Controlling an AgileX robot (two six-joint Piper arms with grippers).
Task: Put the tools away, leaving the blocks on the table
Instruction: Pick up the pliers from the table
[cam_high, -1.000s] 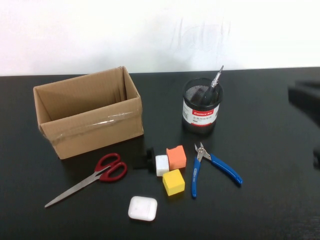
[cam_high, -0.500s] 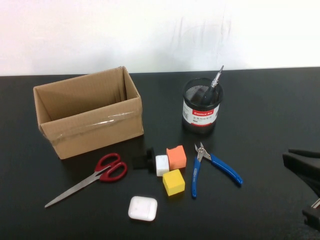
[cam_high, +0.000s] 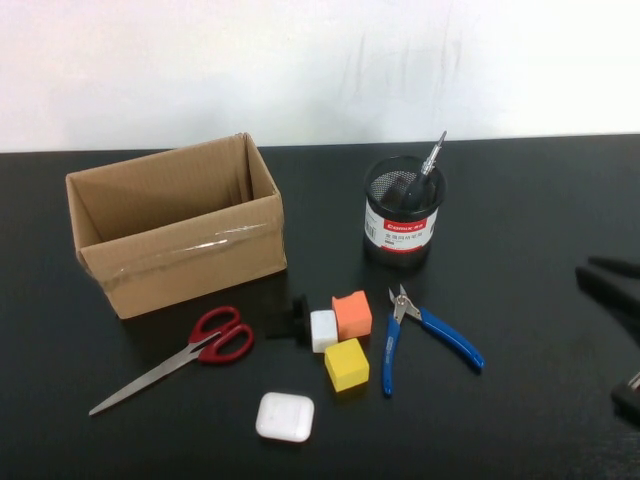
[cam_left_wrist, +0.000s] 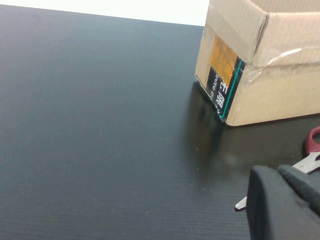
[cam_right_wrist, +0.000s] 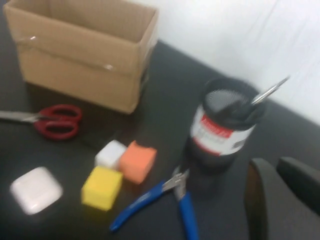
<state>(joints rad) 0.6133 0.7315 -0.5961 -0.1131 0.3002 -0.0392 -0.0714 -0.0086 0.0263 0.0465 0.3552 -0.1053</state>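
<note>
The pliers' blue handles (cam_high: 452, 339) spread out from a metal head (cam_high: 403, 304), so they will hang down and stay apart when I lift the pliers by that head.
Red-handled scissors (cam_high: 205, 343) lie in front of the cardboard box (cam_high: 175, 222); their blade (cam_left_wrist: 307, 163) shows in the left wrist view. Blue-handled pliers (cam_high: 428, 333) lie right of the blocks. The black screwdriver (cam_high: 424, 176) stands in a black mesh cup (cam_high: 402, 215). The orange block (cam_high: 352, 314), white block (cam_high: 323, 330) and yellow block (cam_high: 347, 364) sit together at the middle. My right gripper (cam_high: 586, 269) is shut and empty at the table's right edge, well right of the pliers (cam_right_wrist: 165, 200); it also shows in its wrist view (cam_right_wrist: 274, 165). My left gripper (cam_left_wrist: 280, 172) is shut and empty, near the scissors' tip.
A white rounded case (cam_high: 285, 416) lies near the front edge. A small black knobbed object (cam_high: 292, 318) sits left of the white block. The box is open-topped. Bare black table (cam_high: 520, 200) spreads right of the cup.
My right gripper came down from the far right to the near right, then moved back a little. Nothing on the table moved.
</note>
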